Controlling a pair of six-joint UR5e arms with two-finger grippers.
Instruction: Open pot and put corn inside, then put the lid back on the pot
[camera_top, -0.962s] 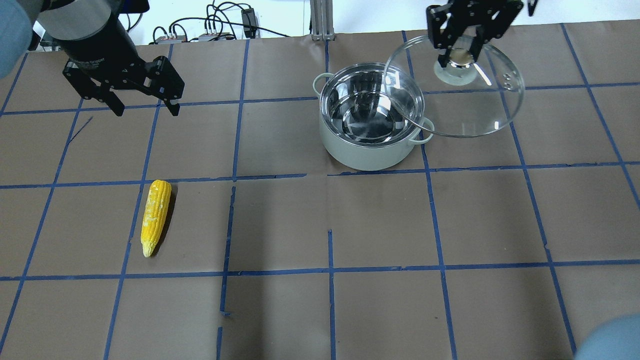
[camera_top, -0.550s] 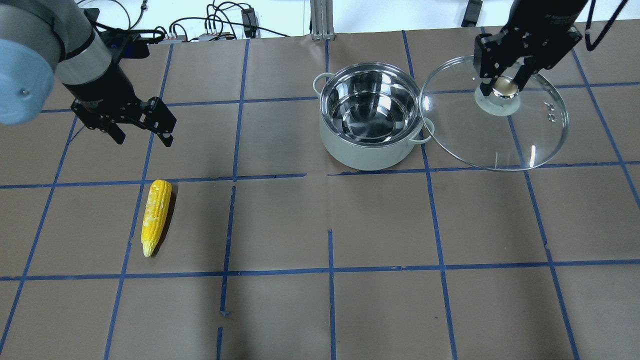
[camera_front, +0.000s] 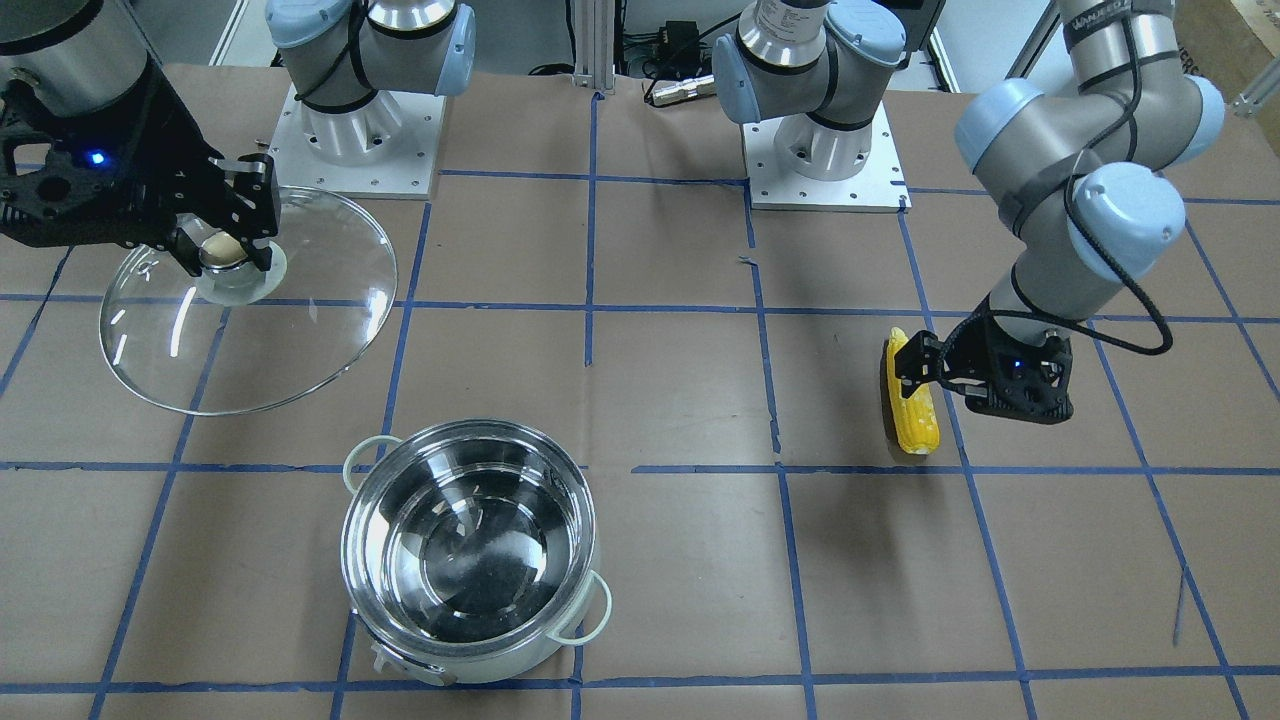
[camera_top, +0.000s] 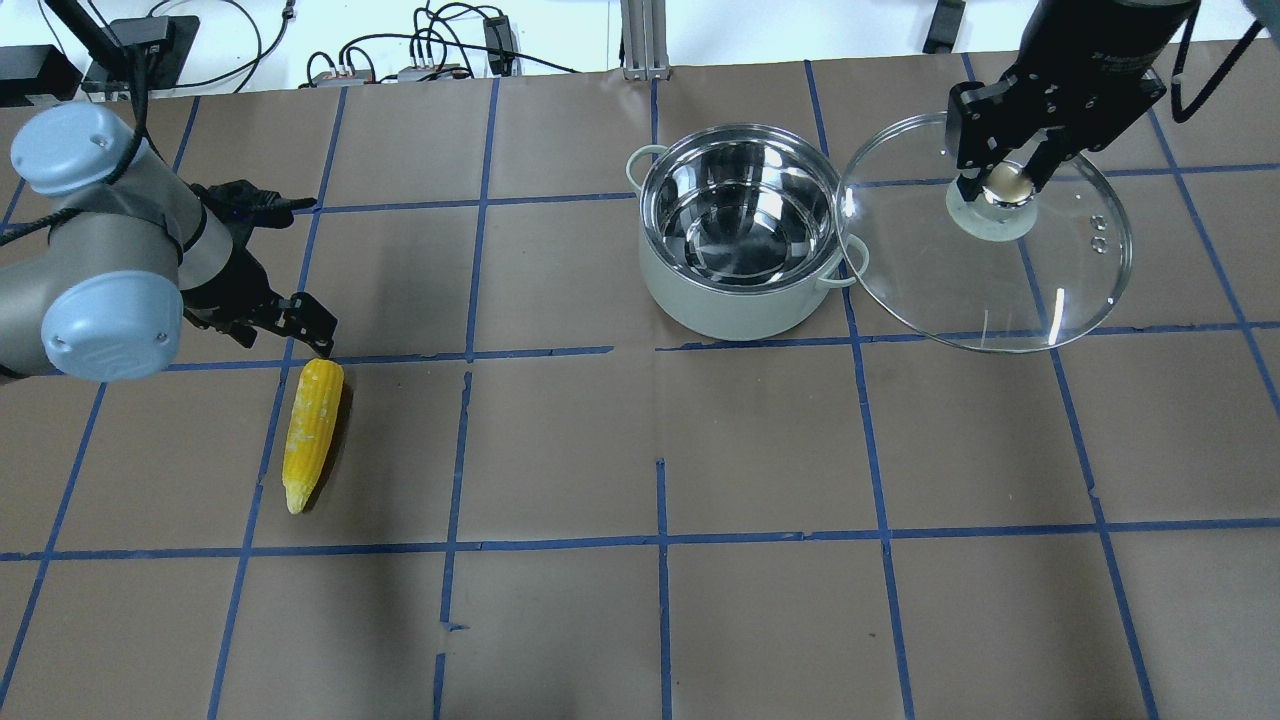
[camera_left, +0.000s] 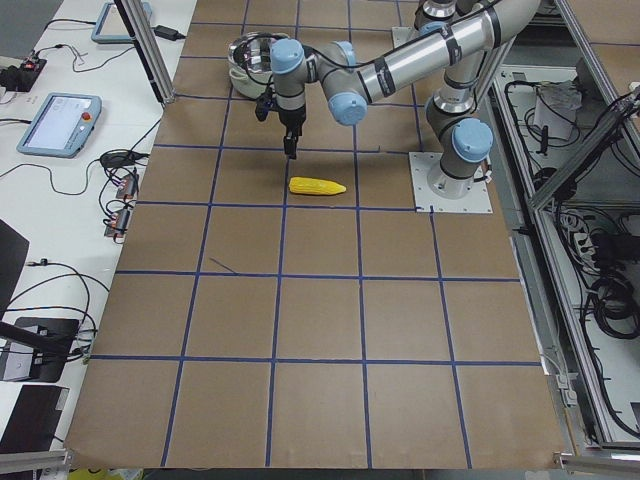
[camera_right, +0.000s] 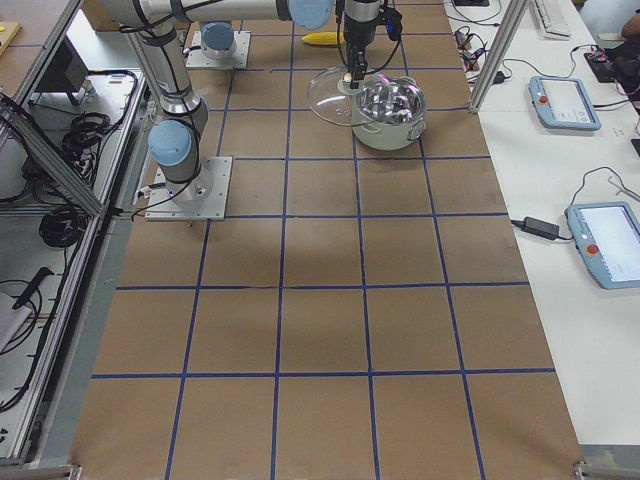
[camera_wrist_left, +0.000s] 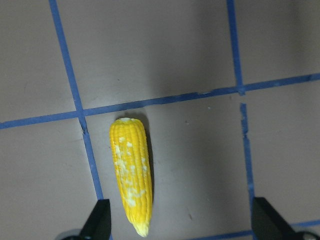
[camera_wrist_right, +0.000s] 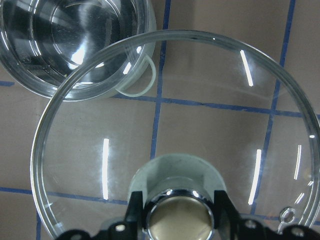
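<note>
The corn looks shorter than the width of the pot's opening, so it should sit whole inside the pot's rim when I lower it in.
The pot stands open and empty on the table; it also shows in the front view. My right gripper is shut on the knob of the lid and holds it tilted in the air beside the pot, clear of its rim. The right wrist view shows the lid over the pot's handle. The corn lies flat on the table to the left. My left gripper is open and low, just behind the corn's thick end. In the left wrist view the corn lies near one fingertip.
The table is covered in brown paper with a blue tape grid. Cables and boxes lie along its far edge. The two arm bases stand on plates at the robot's side.
My left gripper has come down and forward to just behind the corn. My right gripper carried the lid off the pot to its right and has since held still.
</note>
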